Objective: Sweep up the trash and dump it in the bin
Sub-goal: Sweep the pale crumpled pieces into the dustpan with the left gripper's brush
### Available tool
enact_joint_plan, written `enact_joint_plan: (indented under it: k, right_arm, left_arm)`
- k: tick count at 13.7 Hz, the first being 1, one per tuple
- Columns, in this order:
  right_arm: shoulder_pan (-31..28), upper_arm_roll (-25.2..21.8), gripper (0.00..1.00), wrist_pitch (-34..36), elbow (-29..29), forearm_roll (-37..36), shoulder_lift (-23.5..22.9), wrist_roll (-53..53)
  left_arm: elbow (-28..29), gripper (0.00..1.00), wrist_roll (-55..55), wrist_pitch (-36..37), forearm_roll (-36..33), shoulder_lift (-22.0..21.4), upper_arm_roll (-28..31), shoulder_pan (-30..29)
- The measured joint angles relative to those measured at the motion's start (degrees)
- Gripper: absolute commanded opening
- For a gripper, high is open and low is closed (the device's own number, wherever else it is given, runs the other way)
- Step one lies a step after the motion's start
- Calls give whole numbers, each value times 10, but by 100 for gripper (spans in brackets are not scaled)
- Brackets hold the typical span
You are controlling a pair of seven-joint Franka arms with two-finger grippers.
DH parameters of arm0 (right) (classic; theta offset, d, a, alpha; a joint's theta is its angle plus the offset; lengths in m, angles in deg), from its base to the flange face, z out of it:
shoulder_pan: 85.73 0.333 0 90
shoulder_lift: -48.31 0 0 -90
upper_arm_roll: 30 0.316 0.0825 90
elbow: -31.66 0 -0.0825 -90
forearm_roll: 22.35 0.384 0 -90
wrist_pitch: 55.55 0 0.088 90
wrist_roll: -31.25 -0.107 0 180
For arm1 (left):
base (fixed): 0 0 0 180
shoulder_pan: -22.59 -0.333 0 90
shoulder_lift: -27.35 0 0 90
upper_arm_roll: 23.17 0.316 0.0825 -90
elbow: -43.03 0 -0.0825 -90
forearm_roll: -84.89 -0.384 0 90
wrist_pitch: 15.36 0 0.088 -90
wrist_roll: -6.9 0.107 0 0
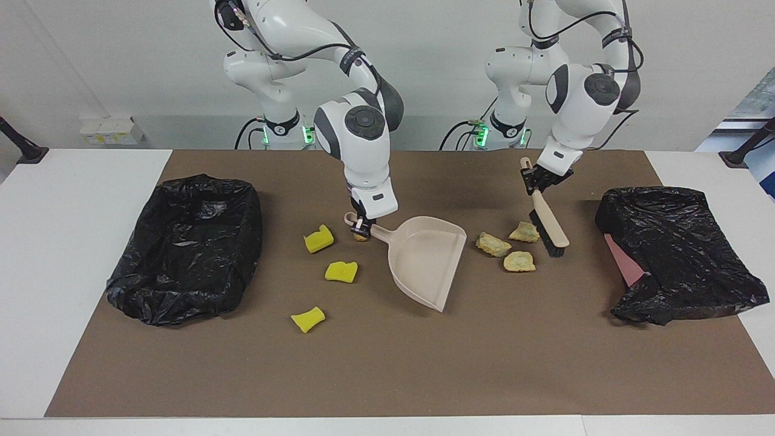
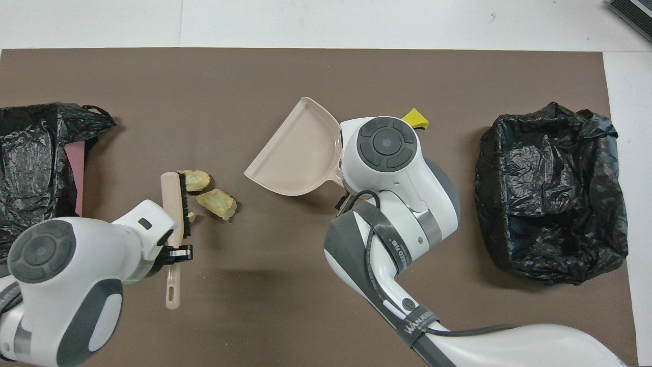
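My right gripper needs to turn the dustpan's opening square to the tan trash lumps while my left gripper sweeps them in, because that opening slants past them.
My right gripper is shut on the handle of the beige dustpan, whose mouth faces three tan trash lumps. My left gripper is shut on the handle of the beige brush. The brush's black bristles point down beside the lumps, on their side toward the left arm's end. Three yellow chunks lie on the dustpan's other side, toward the right arm's end. The brown nugget is mostly hidden under the right gripper. A black-lined bin sits at the right arm's end.
A second black bag over something pink lies at the left arm's end of the brown mat. In the overhead view the right arm covers most of the yellow chunks.
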Motion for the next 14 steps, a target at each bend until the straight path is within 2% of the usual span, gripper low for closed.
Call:
enact_joint_plan:
  k: [2,7,11,14]
  right_arm:
    - [12,2,0,-16,-6,-42,-11,32]
    - [32,2,0,-36,-9,-66,-31,80]
    - [35,2,0,-37,-10,-67,-32,86]
    - [36,2,0,-37,-11,-69,-32,86]
  left_arm:
    - [2,0,15,2,0,15,0,-24]
    - [2,0,-5,-12,22,63,-11,-18]
    - [-2,0,-75,-64,69,82,-17,49]
    - [-37,0,-86,-87,89,125,-20,95]
